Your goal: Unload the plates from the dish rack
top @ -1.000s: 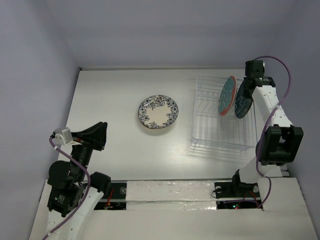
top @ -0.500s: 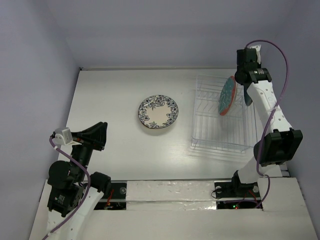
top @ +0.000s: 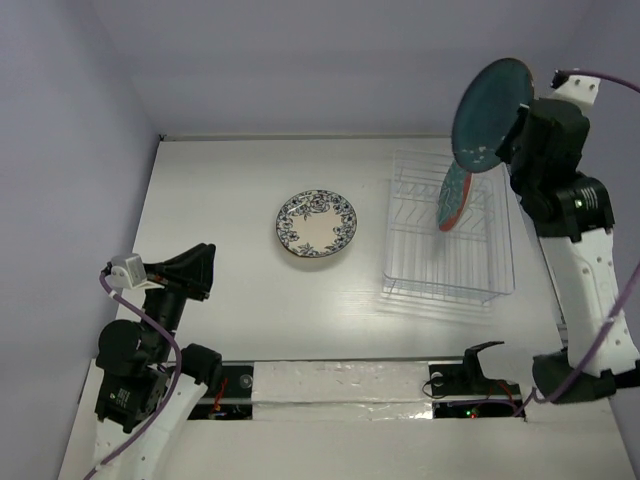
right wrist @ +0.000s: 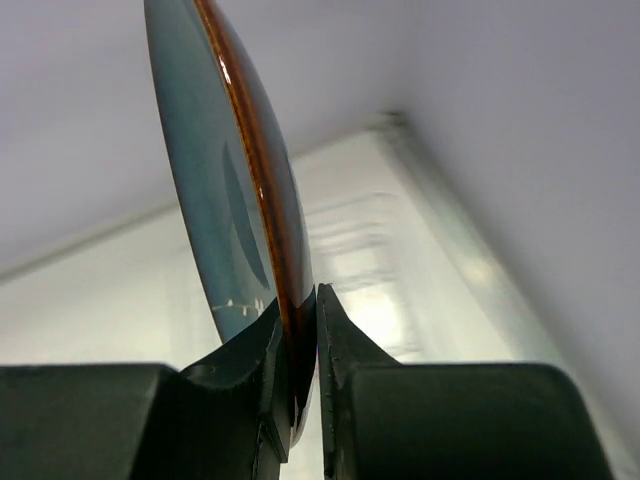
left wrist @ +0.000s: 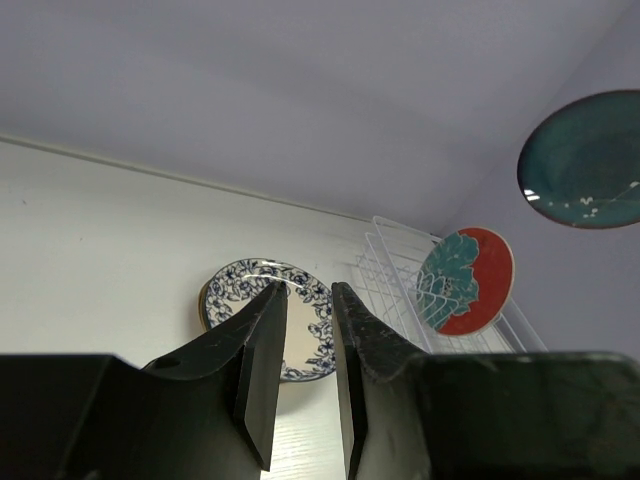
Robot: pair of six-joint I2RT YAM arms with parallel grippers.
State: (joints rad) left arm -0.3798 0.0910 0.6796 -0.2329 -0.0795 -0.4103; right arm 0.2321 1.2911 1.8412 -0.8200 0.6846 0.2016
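The dark teal plate [top: 489,112] hangs free above the dish rack, so my right gripper should carry it onward until its lower edge rests on the floral plate [top: 316,223].
My right gripper [top: 517,128] is shut on the rim of the dark teal plate [top: 489,115] and holds it upright, high above the clear wire dish rack [top: 440,272]. In the right wrist view the plate [right wrist: 215,200] stands edge-on between the fingers [right wrist: 300,310]. The red plate with the teal flower [top: 455,190] stands in the rack's far slots. The white plate with the blue floral rim [top: 316,223] lies flat mid-table, with a tan rim showing under it. My left gripper [top: 203,268] hovers at the near left, its jaws a narrow gap apart and empty.
The left wrist view shows the floral plate [left wrist: 225,290], the rack [left wrist: 385,262], the red plate [left wrist: 465,280] and the raised teal plate [left wrist: 585,160]. Walls close in the table at the back and both sides.
My right arm has lifted the dark teal plate up out of the rack and well above it. The left arm has not moved.
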